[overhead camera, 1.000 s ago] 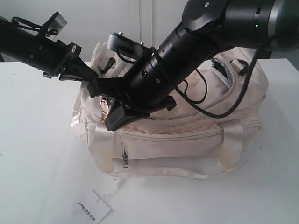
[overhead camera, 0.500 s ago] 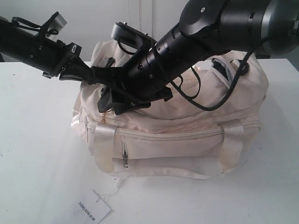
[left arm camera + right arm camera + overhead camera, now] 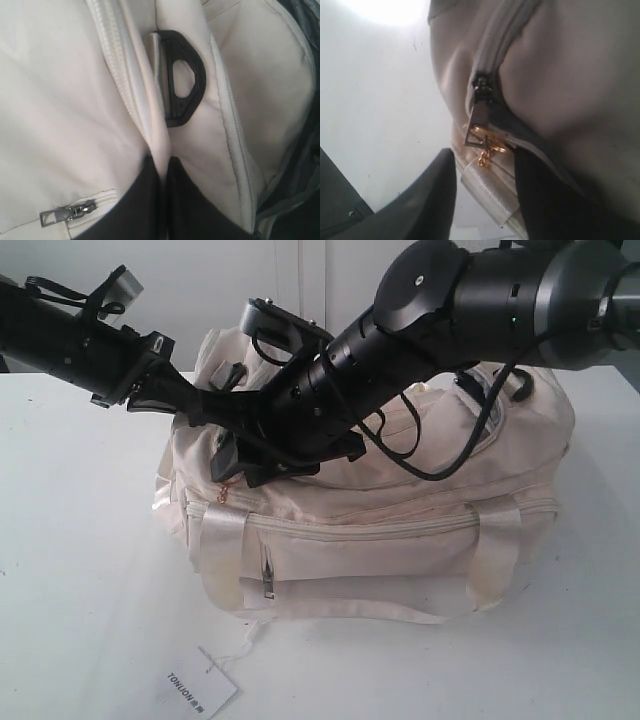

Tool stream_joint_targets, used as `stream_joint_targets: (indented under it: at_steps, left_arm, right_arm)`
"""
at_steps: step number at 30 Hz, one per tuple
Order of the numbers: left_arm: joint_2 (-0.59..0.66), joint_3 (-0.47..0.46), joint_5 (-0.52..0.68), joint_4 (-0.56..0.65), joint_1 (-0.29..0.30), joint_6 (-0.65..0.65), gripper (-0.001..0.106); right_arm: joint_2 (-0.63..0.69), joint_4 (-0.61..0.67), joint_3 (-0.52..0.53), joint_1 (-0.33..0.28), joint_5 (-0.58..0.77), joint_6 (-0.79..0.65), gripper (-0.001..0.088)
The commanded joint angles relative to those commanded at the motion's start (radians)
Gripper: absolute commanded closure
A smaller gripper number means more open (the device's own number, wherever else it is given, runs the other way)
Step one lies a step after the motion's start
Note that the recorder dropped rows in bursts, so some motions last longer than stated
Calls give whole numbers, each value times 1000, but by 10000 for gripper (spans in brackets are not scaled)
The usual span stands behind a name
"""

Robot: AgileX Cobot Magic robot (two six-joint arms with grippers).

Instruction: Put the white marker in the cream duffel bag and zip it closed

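The gold zipper pull (image 3: 486, 148) hangs right at the tips of my right gripper's open fingers, so next I move them onto it and close there before pulling the slider.
The cream duffel bag (image 3: 400, 540) lies on the white table. My left gripper (image 3: 200, 412) is at the bag's upper left end, shut on a fold of its cream fabric (image 3: 161, 150) close to a black strap ring (image 3: 182, 80). My right gripper (image 3: 240, 462) reaches across to the same end and stands open. Its dark fingers (image 3: 435, 200) sit either side of a satin strap end, with the gold zipper pull (image 3: 487, 145) hanging from the grey slider just beyond them, untouched. The white marker is out of view.
A white paper tag (image 3: 200, 690) with black letters lies on the table in front of the bag, tied on by a thread. A small grey zipper pull (image 3: 268, 585) hangs on the front pocket. The right arm's cable loops over the bag's top.
The right gripper has opened and let go of the gold zipper pull, then moved a little toward the back at the bag's left end. The left gripper has kept its hold.
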Motion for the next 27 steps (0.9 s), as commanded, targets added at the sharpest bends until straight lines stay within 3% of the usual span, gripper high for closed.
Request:
stream_joint_targets:
  at_steps: [4, 12, 14, 21, 27]
  left_arm:
    - [0, 0, 0, 0, 0, 0, 1053]
    - [0, 0, 2, 0, 0, 0, 1053]
    - [0, 0, 2, 0, 0, 0, 1053]
    - [0, 0, 2, 0, 0, 0, 1053]
    - [0, 0, 2, 0, 0, 4, 1053]
  right_arm:
    - [15, -5, 0, 0, -7, 0, 348]
    - [39, 67, 0, 0, -43, -4, 364]
    - [39, 67, 0, 0, -43, -4, 429]
    - [15, 67, 0, 0, -33, -4, 843]
    - [-30, 67, 0, 0, -28, -6, 868]
